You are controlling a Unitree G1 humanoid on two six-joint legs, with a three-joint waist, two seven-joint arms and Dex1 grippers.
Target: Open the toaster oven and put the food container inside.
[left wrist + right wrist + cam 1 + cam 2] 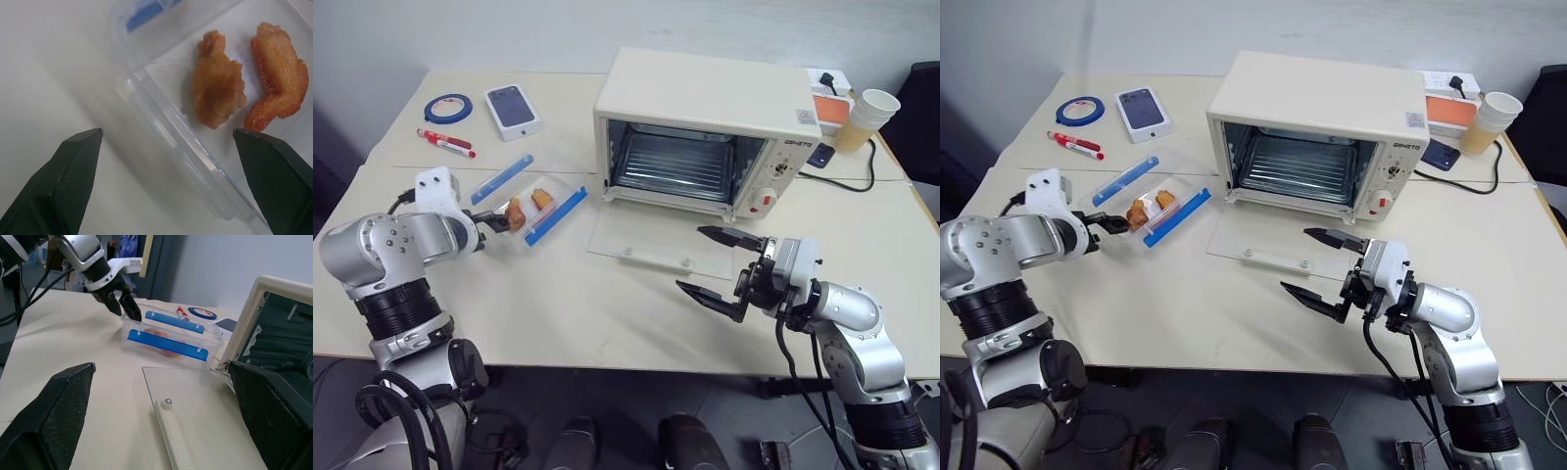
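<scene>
The food container (534, 204) looks narrower than the toaster oven's opening (680, 164). It will slide all the way in, blue clips included, when I push it.
The cream-white toaster oven (705, 98) stands at the back of the table, its glass door (656, 240) folded flat and the wire rack showing inside. Left of it lies the clear food container (533, 201) with two blue clips and orange-brown fried pieces (217, 93). My left gripper (499, 220) is open at the container's near end, one finger over the box and the other outside its end wall (161, 122). My right gripper (688, 258) hovers open and empty just in front of the door's front edge.
At the back left are a blue tape roll (448, 106), red markers (445, 142) and a white box with a phone picture (513, 108). A paper cup (867, 117), an orange-and-white box (830, 108) and a black cable (862, 181) sit right of the oven.
</scene>
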